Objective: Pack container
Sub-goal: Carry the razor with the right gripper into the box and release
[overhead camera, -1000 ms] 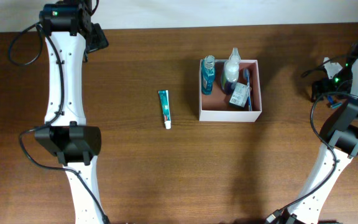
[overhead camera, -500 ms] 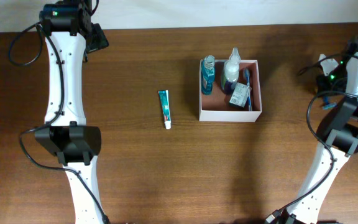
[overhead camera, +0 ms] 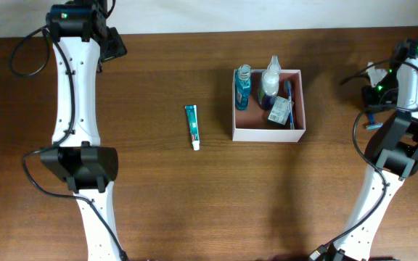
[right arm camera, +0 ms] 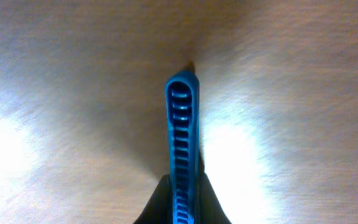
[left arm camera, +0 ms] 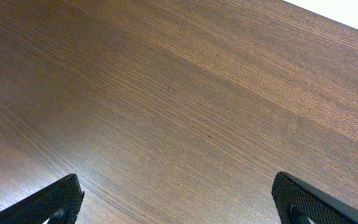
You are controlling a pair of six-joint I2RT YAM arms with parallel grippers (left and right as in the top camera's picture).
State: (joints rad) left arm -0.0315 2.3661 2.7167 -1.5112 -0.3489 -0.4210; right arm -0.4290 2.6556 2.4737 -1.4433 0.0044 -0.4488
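The blue handle is still over the bare table to the right of the container, so my right gripper should carry it to the open space over the small packet next and let go inside the container.
The container, a white-walled square box with a reddish-brown inside, sits right of centre. It holds a blue bottle, a clear bottle, a small packet and a blue stick-like item. My right gripper is shut on a blue ribbed handle over the wood. Overhead, that gripper hangs near the table's right edge with the blue handle poking out below it. My left gripper is open over bare wood at the far left back corner.
A green-and-white toothpaste tube lies flat on the brown table, left of the container. The left arm runs down the left side and the right arm down the right side.
My right gripper has shut on the blue handle and shifted left and a little toward the back with it. The left arm has not moved.
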